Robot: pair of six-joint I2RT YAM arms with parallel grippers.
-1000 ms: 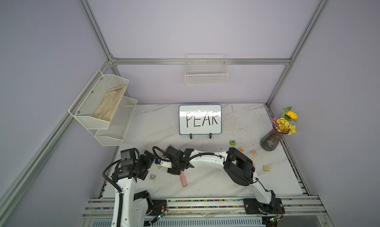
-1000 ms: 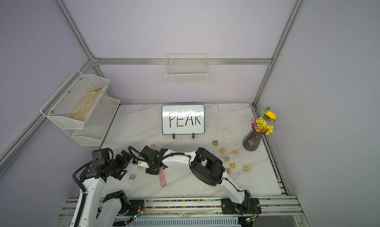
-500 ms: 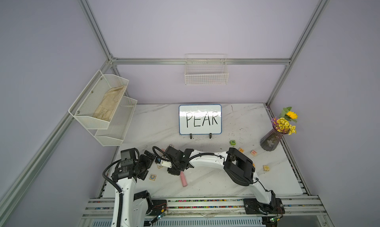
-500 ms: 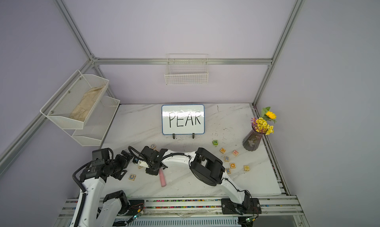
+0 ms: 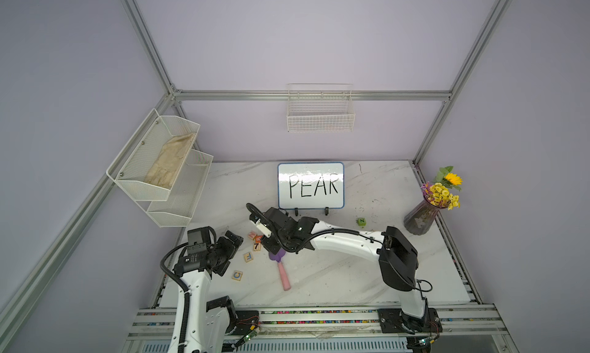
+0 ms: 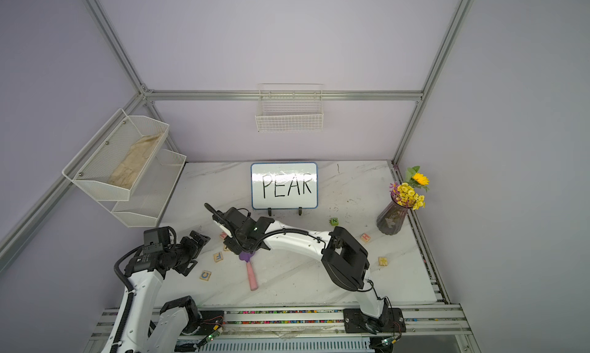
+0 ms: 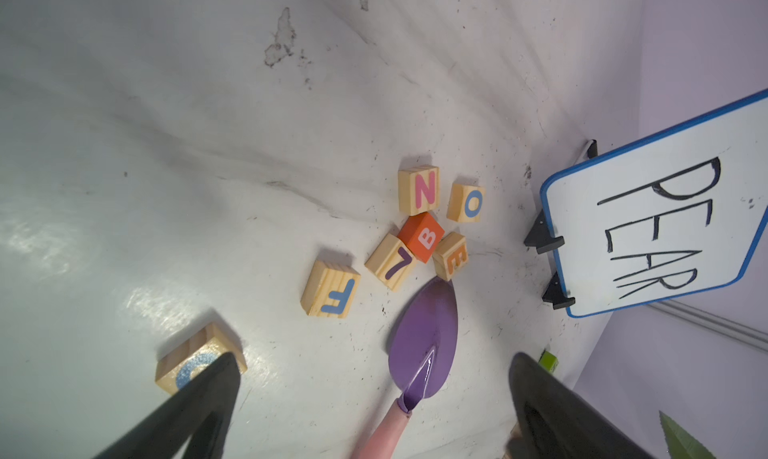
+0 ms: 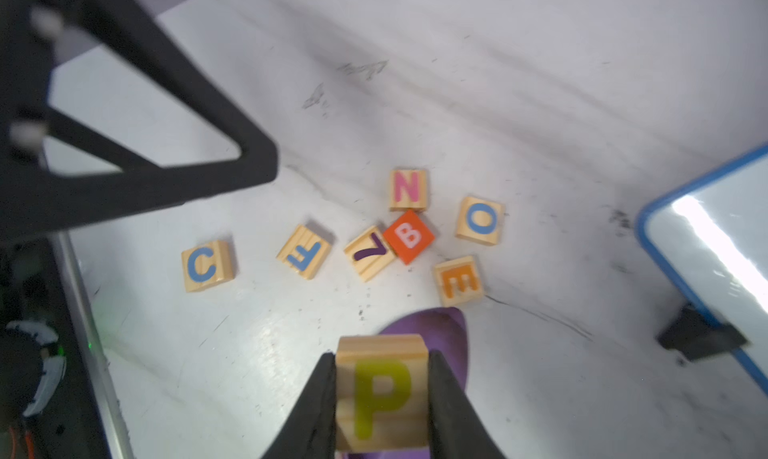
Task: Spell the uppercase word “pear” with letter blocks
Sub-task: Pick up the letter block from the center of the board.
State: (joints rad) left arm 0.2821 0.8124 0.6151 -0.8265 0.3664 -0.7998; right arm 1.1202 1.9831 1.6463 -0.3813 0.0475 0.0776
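My right gripper has the P block hanging over the shovel's purple blade, so it should swing back and put the P block down on the clear surface below the whiteboard.
My right gripper is shut on the pale wooden P block, whose yellow letter faces the right wrist camera. It hangs over the purple blade of a toy shovel. The E block with its orange letter lies just beyond the blade's tip, also seen in the left wrist view. My left gripper is open and holds nothing, standing left of the block cluster in both top views. I cannot make out the A and R blocks.
Around the E block lie a pink N block, blue O, solid orange B, 7, F and C. A PEAR whiteboard, green N cube, flower vase and wall rack stand behind.
The right gripper's jaws have closed onto the P block. The right arm has visibly lifted and shifted in the top views.
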